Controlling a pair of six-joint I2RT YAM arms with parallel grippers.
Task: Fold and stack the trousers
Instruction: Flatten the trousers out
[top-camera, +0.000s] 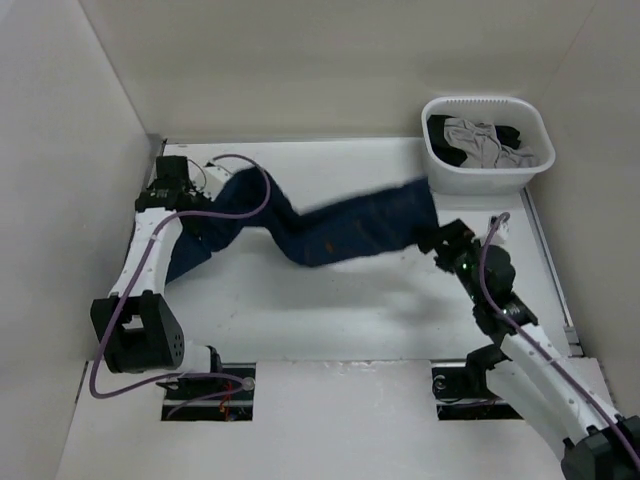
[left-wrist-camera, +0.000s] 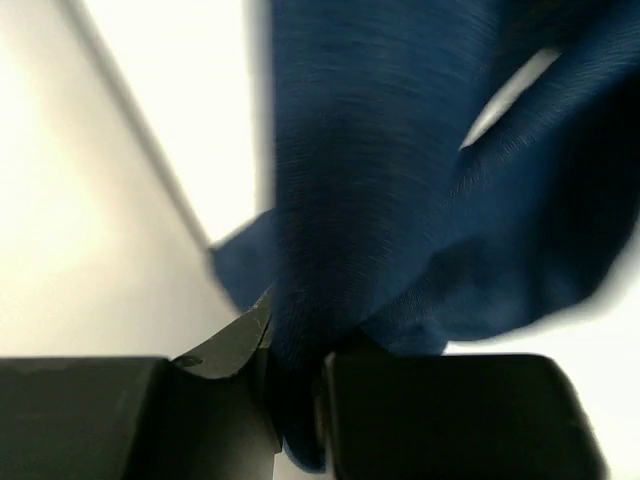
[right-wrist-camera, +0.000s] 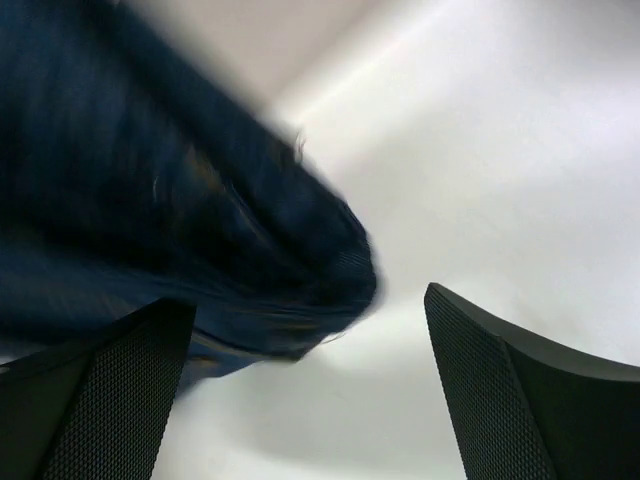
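Next, I open my left gripper, because the trousers hang down from it in a narrow bunched band (top-camera: 335, 233), and put their leg end (top-camera: 190, 254) down before I take a new hold.
The dark indigo trousers (top-camera: 350, 228) are stretched in a sagging band across the back of the table, one part drooping at the left (top-camera: 188, 252). My left gripper (top-camera: 205, 195) is shut on their left end; in the left wrist view the cloth (left-wrist-camera: 400, 170) is pinched between the jaws (left-wrist-camera: 295, 400). My right gripper (top-camera: 438, 240) is just by the trousers' right end. In the right wrist view it (right-wrist-camera: 310, 400) is open and empty, and the blurred denim end (right-wrist-camera: 200, 240) lies just beyond and left of the fingers. A small tan patch is visible on the trousers.
A white plastic basket (top-camera: 480, 180) holding grey and black clothes (top-camera: 480, 140) stands at the back right, close to the trousers' right end. White walls enclose the table on the left, back and right.
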